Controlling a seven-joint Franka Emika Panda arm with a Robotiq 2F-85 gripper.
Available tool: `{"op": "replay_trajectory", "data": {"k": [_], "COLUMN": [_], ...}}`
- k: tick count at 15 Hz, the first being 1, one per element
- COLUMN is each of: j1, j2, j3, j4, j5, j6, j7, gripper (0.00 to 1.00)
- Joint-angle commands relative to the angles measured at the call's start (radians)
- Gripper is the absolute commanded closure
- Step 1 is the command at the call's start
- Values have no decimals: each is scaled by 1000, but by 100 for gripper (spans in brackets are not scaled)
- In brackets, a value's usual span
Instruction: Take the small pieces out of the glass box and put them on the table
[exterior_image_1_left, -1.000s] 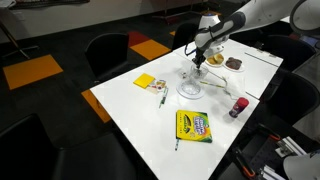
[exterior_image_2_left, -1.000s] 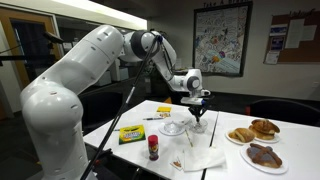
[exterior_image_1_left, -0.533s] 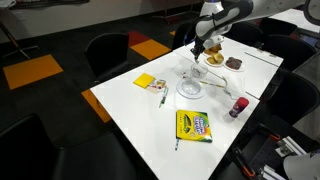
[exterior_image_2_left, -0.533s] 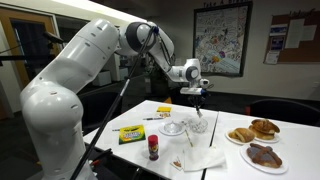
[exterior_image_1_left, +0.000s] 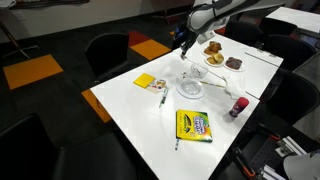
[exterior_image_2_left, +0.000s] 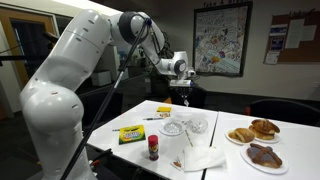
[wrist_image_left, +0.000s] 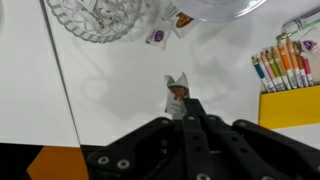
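The wrapped piece (wrist_image_left: 177, 88) is hanging clear of the glass bowl, so my gripper should keep going over the open table (wrist_image_left: 192, 50) by the loose pieces until it lets go there.
The glass bowl (exterior_image_1_left: 196, 72) stands on the white table (exterior_image_1_left: 135, 105) beside the round dish (exterior_image_1_left: 190, 89); both also show in an exterior view, the bowl (exterior_image_2_left: 198, 124) and the dish (exterior_image_2_left: 173, 128). My gripper (exterior_image_1_left: 183, 42) hangs above the table's far edge, left of the bowl, and also shows in an exterior view (exterior_image_2_left: 183, 93). In the wrist view the gripper (wrist_image_left: 183, 100) is shut on a small white-and-brown wrapped piece (wrist_image_left: 177, 86) held over bare table (wrist_image_left: 100, 90). The patterned glass bowl (wrist_image_left: 100, 15) is at top left. Two more small pieces (wrist_image_left: 158, 36) lie on the table near it.
A crayon box (exterior_image_1_left: 193, 126) with loose crayons (wrist_image_left: 285, 60), a yellow pad (exterior_image_1_left: 146, 82), a red-capped bottle (exterior_image_1_left: 238, 106), a white napkin (exterior_image_2_left: 205, 157) and plates of pastries (exterior_image_2_left: 255, 130) are on the table. Dark chairs (exterior_image_1_left: 108, 55) surround it.
My gripper has risen from the glass bowl and moved sideways away from it, toward the table's far edge, with the small piece held in it.
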Motion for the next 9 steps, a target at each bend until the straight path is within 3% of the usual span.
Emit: {"op": "replay_trajectory", "data": {"k": [1, 5, 6, 7, 9], "j1": [0, 23, 28, 17, 3], "j2": [17, 74, 84, 91, 83], "j3": [6, -47, -61, -54, -48], "j4": [-27, -9, -7, -7, -16], "j5": [20, -16, -25, -16, -1], "j6": [21, -53, -72, -79, -81], "j7": [-20, 41, 59, 45, 29], "gripper": [100, 100, 74, 73, 60]}}
